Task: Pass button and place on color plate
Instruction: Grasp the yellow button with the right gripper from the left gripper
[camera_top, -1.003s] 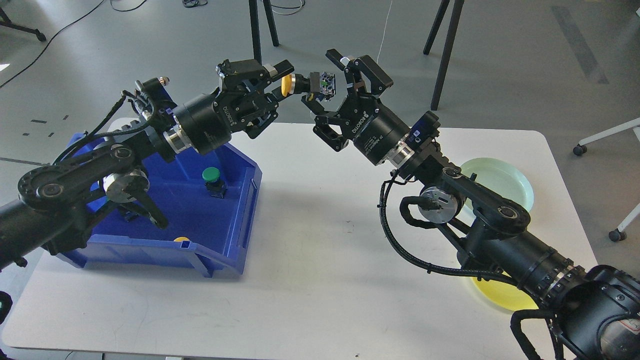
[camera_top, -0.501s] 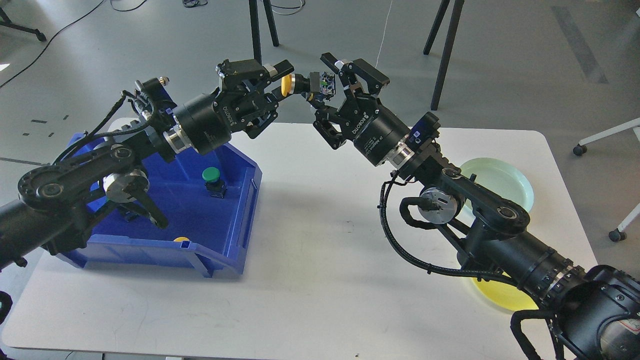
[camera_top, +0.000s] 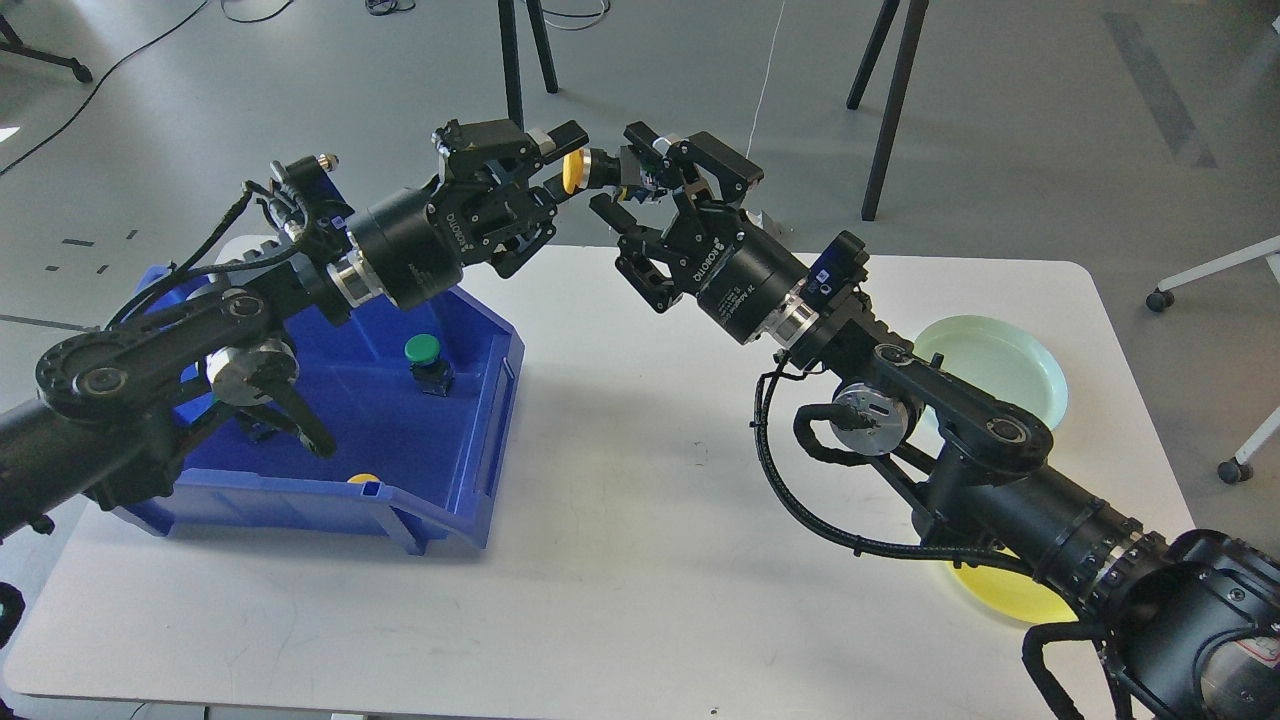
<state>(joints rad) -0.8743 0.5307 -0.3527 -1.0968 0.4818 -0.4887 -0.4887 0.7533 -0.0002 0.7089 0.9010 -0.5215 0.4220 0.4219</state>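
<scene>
I expect the yellow button (camera_top: 590, 169) to lie tipped on its side when I put it on the yellow plate, because the yellow cap (camera_top: 575, 170) sticks out wider than the black body.
My left gripper (camera_top: 563, 163) is shut on a yellow button (camera_top: 574, 170) and holds it high above the table's far edge, cap by the fingers and black body pointing right. My right gripper (camera_top: 620, 172) is open. One finger is above the button's black body (camera_top: 612, 168) and one below it, so they straddle its rear end. A yellow plate (camera_top: 1000, 592) lies at the near right, mostly hidden by my right arm. A pale green plate (camera_top: 1010, 362) lies at the right behind it.
A blue bin (camera_top: 470, 420) stands on the left of the white table (camera_top: 640, 520). It holds a green button (camera_top: 422, 349) and another yellow button (camera_top: 362, 479) at its front wall. Stand legs rise from the floor behind the table.
My right gripper has moved left toward the held button, and its open fingers now straddle the button's body. The left arm and button have stayed in place.
</scene>
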